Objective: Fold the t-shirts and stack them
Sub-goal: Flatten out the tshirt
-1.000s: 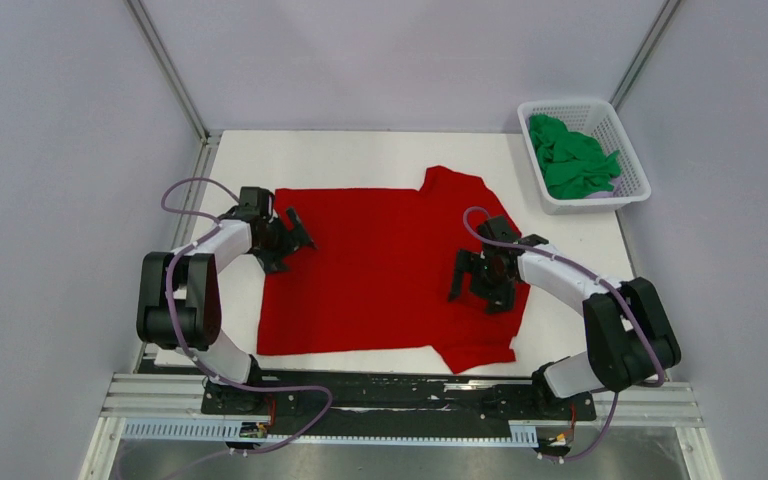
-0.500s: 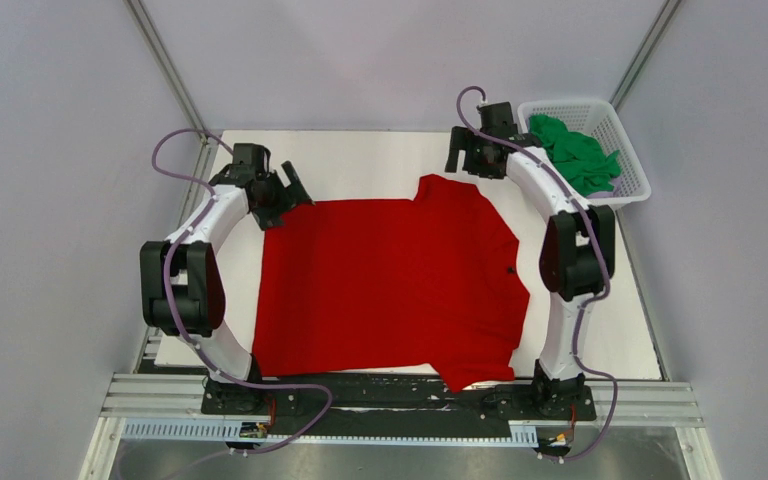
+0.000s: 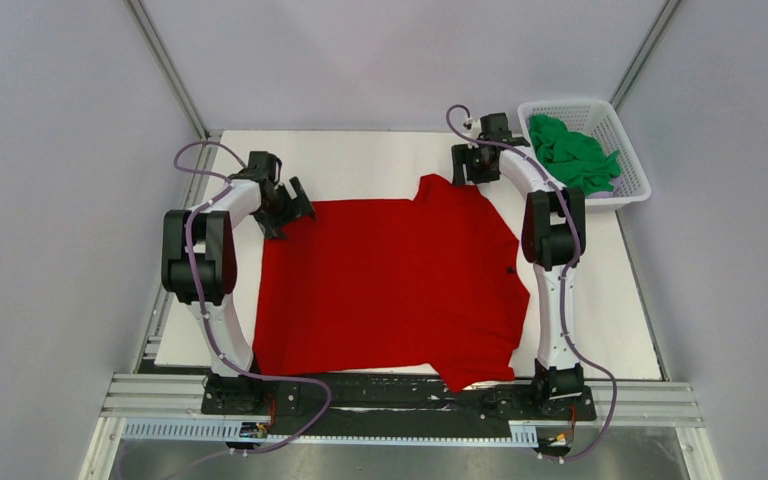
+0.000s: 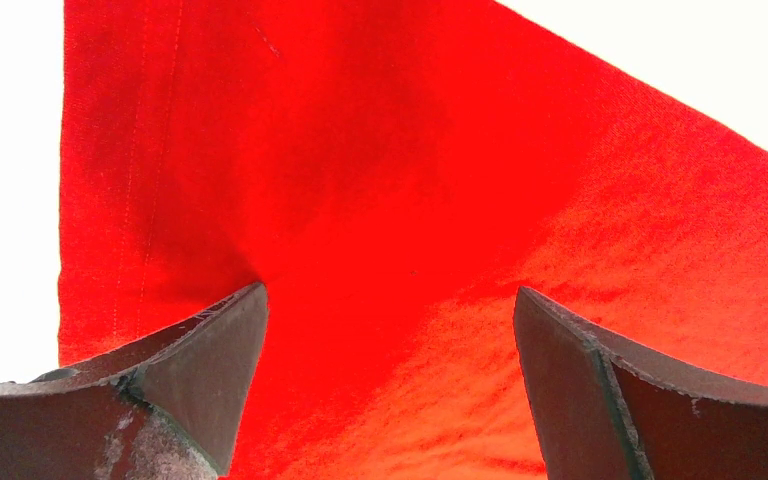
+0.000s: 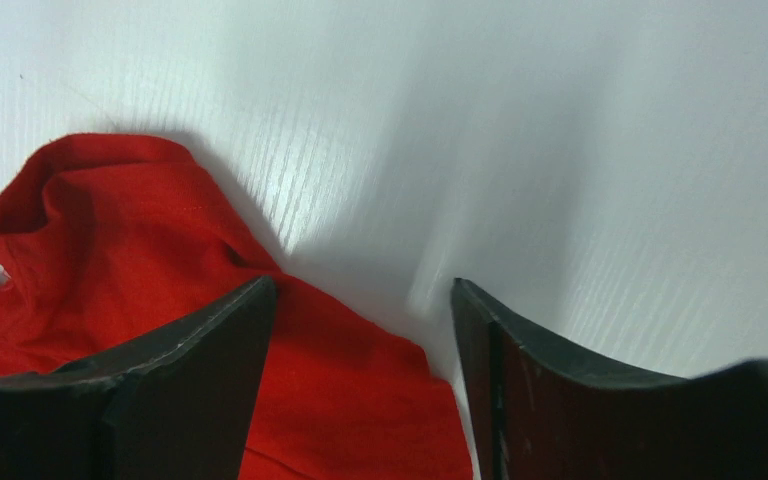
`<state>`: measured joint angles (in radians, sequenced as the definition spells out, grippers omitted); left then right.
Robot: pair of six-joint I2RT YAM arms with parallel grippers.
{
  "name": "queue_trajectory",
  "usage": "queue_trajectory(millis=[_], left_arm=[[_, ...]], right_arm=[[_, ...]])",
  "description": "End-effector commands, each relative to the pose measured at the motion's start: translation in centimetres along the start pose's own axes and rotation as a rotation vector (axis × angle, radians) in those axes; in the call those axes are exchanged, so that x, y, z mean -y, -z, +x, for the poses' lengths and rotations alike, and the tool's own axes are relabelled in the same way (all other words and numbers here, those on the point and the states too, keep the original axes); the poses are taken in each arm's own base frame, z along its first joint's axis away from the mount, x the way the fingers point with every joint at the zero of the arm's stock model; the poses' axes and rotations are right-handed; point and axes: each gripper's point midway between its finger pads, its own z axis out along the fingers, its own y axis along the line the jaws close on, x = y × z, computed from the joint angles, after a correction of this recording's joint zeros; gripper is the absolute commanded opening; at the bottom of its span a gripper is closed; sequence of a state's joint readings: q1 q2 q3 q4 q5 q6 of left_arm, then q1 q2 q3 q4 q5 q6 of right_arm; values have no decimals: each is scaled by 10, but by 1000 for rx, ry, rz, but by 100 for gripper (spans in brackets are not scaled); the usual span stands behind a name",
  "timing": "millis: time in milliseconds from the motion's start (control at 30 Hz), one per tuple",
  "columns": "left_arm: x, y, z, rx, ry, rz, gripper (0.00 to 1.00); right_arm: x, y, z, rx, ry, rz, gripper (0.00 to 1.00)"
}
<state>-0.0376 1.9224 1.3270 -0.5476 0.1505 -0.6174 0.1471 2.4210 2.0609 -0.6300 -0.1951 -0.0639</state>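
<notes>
The red t-shirt's far sleeve is rumpled and its end is curled, so my right gripper should grab the sleeve's end and pull it straight before folding.
The red t-shirt lies spread flat on the white table, sleeves at the far right and near right. My left gripper is open at the shirt's far left corner; in the left wrist view its jaws stand wide apart over red cloth. My right gripper is open at the far sleeve; in the right wrist view the sleeve's rumpled edge lies between and left of the jaws. The green t-shirt lies bunched in the basket.
The white lattice basket stands at the table's far right corner. Grey walls and metal frame posts enclose the table. Bare white table lies past the sleeve.
A second ago the right gripper was over the shirt's middle right; it went to the far sleeve, and the shirt now lies flatter. The left gripper shifted slightly at the far left corner.
</notes>
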Motion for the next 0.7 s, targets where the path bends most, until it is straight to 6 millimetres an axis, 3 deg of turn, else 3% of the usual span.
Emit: queue_trajectory(millis=[0,33,67,100,167,200,300,400,467,533,667], left_arm=[[-17,-3,-1,9,-10,-64,100],[-17,-3,0,7,-9,-64,100],[-17,-4,1,3,-10,-62,100],[-17,-4,2,-1,-10,-62,100],[-16,-4,4,-5,-9,-55,100],[-16,-3,4,-5,-9,-52,100],[-13,0,3,8,-7,-37,100],[-11,4,3,18,-7,-20,100],[-9,6,4,22,-5,-11,100],[-9,7,6,18,-4,-4,100],[-9,8,11,9,-4,11,100]], right_arm=[[-9,3,0,14,79,-40,56],[-9,2,2,12,82,-40,48],[-9,3,1,18,87,-44,30],[-11,5,-3,30,94,-47,19],[-17,14,-14,65,134,-66,5],[-22,21,-22,88,163,-68,1],[-34,46,-42,156,243,-37,0],[-56,74,-47,209,289,-12,0],[-73,90,-37,229,319,24,0],[-102,103,-12,219,351,23,0],[-166,120,61,139,419,-99,0]])
